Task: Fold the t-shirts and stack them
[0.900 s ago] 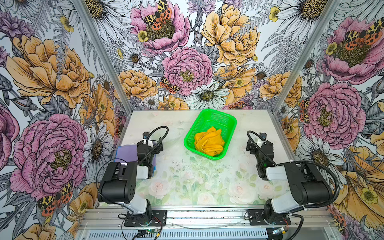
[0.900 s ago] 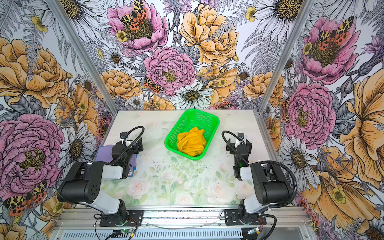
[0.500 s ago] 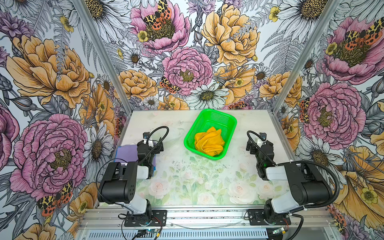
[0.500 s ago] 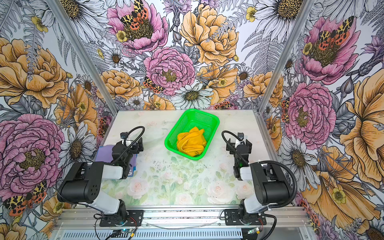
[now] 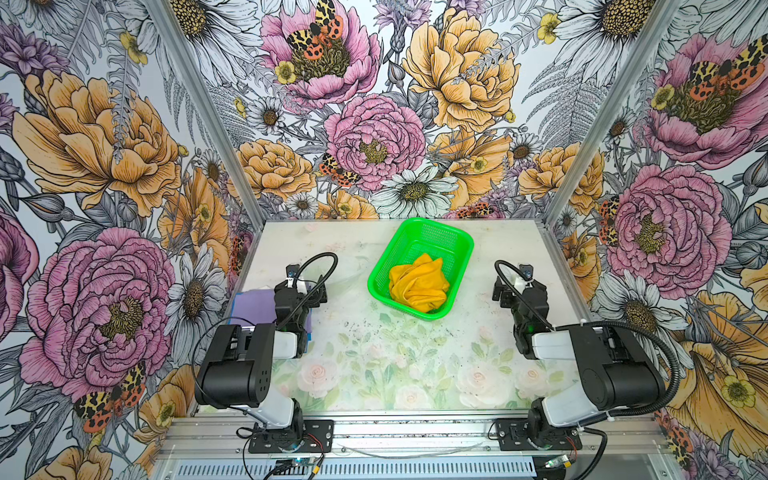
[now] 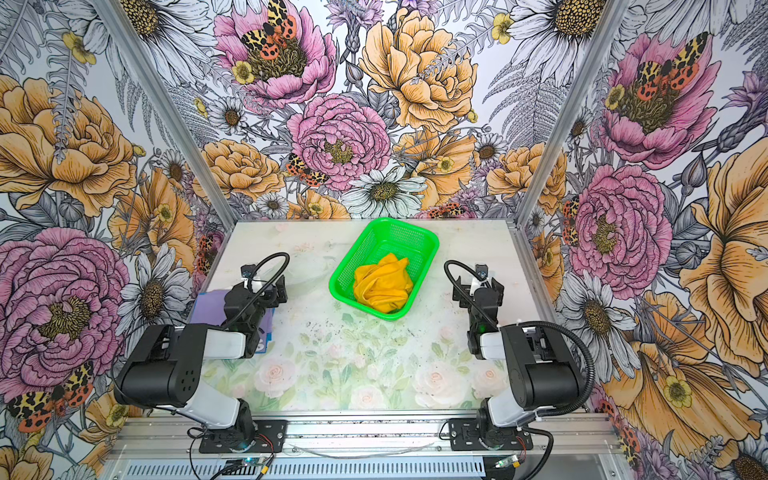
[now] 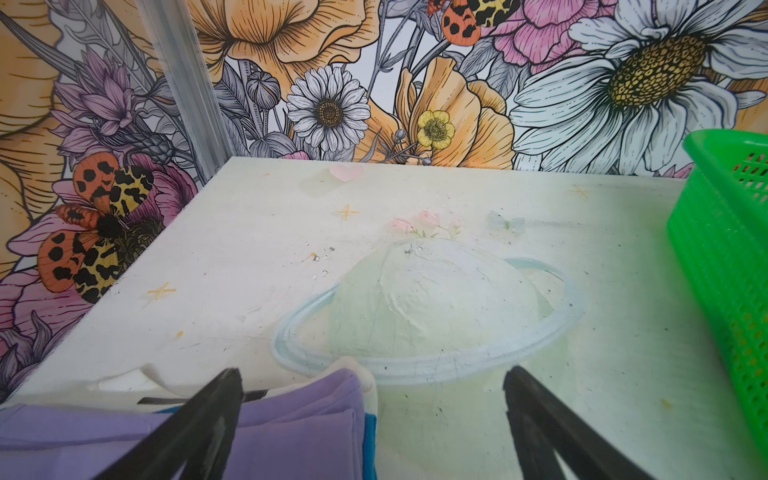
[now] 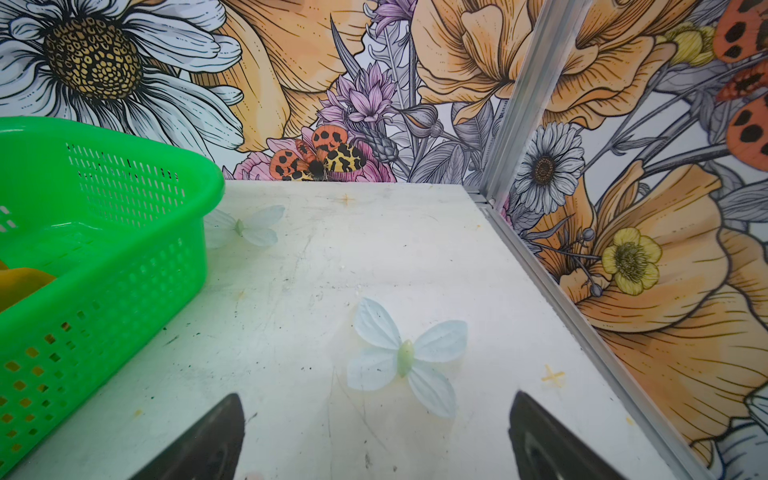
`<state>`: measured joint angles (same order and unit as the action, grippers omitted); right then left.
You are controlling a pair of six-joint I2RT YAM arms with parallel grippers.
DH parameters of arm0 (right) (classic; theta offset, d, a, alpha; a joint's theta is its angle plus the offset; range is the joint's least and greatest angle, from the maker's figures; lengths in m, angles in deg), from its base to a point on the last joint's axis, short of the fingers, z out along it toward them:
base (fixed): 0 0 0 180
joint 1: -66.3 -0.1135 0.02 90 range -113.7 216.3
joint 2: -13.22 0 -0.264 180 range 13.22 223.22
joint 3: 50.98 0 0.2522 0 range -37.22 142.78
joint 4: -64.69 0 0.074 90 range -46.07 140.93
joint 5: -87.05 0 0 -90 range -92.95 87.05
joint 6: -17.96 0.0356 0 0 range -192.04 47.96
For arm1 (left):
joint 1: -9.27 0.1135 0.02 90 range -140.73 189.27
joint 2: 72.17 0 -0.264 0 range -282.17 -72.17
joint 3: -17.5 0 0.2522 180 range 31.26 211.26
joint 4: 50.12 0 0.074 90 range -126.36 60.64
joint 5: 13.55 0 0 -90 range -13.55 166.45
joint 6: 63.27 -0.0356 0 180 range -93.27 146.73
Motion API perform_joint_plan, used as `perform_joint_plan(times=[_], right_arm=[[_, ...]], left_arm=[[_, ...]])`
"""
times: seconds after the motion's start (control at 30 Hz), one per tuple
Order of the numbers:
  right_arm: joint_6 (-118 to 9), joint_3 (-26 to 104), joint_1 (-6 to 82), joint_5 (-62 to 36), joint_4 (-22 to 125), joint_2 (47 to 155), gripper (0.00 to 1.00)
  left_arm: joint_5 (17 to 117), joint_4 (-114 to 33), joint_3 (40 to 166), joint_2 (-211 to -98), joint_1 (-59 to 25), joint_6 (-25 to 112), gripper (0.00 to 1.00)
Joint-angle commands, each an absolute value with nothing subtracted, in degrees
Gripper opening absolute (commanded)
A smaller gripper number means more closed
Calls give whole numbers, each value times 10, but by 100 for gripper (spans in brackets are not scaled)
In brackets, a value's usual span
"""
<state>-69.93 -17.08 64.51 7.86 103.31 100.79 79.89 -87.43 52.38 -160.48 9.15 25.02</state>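
Observation:
My open left gripper keeps heading toward the t-shirt's top point(image 5: 411, 279) until my fingers close on it, as the mustard-yellow t-shirt point(image 5: 421, 289) lies by itself in the green basket.
A mustard-yellow t-shirt point(image 5: 419, 286) point(image 6: 382, 289) lies crumpled in the green mesh basket point(image 5: 432, 245) point(image 6: 395, 241) at mid-table; a corner of this t-shirt point(image 8: 20, 282) also shows in the right wrist view. A folded lavender t-shirt point(image 5: 253, 305) point(image 6: 210, 307) point(image 7: 291, 432) lies flat at the table's left edge, on top of white and blue cloth layers. My left gripper point(image 5: 303, 291) point(image 6: 266, 291) point(image 7: 372, 376) hovers open over its right end, gripping nothing. My right gripper point(image 5: 518, 291) point(image 6: 478, 293) point(image 8: 376, 397) stands open and empty above bare table, right of the basket.
The basket point(image 7: 727, 257) point(image 8: 116, 257) sits slightly tilted behind the table's middle, between the two grippers. Floral walls and aluminium posts close in the left, back and right sides. Both arm bases stand on the front rail.

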Motion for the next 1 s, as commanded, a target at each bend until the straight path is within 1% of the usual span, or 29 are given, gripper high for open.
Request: perform_joint_plan(times=[0.0,0.03,0.13,0.2,0.3,0.37,0.43,0.53,0.63,0.8,0.83,0.87,0.93,0.97], right_arm=[[-693,-165,646,74,1041,1009,100],[-693,-165,644,76,1038,1006,99],[-693,-172,641,91,1047,1000,99],[-695,-175,637,103,1046,987,99],[-707,-137,616,134,929,935,100],[-709,-95,606,140,829,903,100],[-683,-37,602,130,705,878,99],[-648,62,594,88,536,875,100],[-629,145,584,52,411,897,99],[-606,210,575,-13,322,915,100],[-599,217,574,-28,314,917,99],[-592,222,574,-44,310,918,100],[-579,236,573,-85,300,923,99],[-574,243,573,-97,295,927,100]], left_arm=[[863,-845,540,-1564,61,232,99],[918,-811,549,-1542,37,224,99],[1032,-687,596,-1494,-25,215,99],[1086,-623,628,-1474,-62,232,99],[1129,-523,673,-1449,-115,274,99],[1129,-451,709,-1440,-157,304,99],[1133,-368,756,-1442,-203,336,99],[1075,-255,820,-1467,-250,393,99],[983,-218,858,-1510,-279,419,99],[889,-216,923,-1601,-309,417,99],[857,-213,945,-1626,-310,413,97],[836,-208,966,-1650,-311,409,92],[806,-198,1017,-1701,-310,403,84],[797,-195,1037,-1723,-310,400,81]])
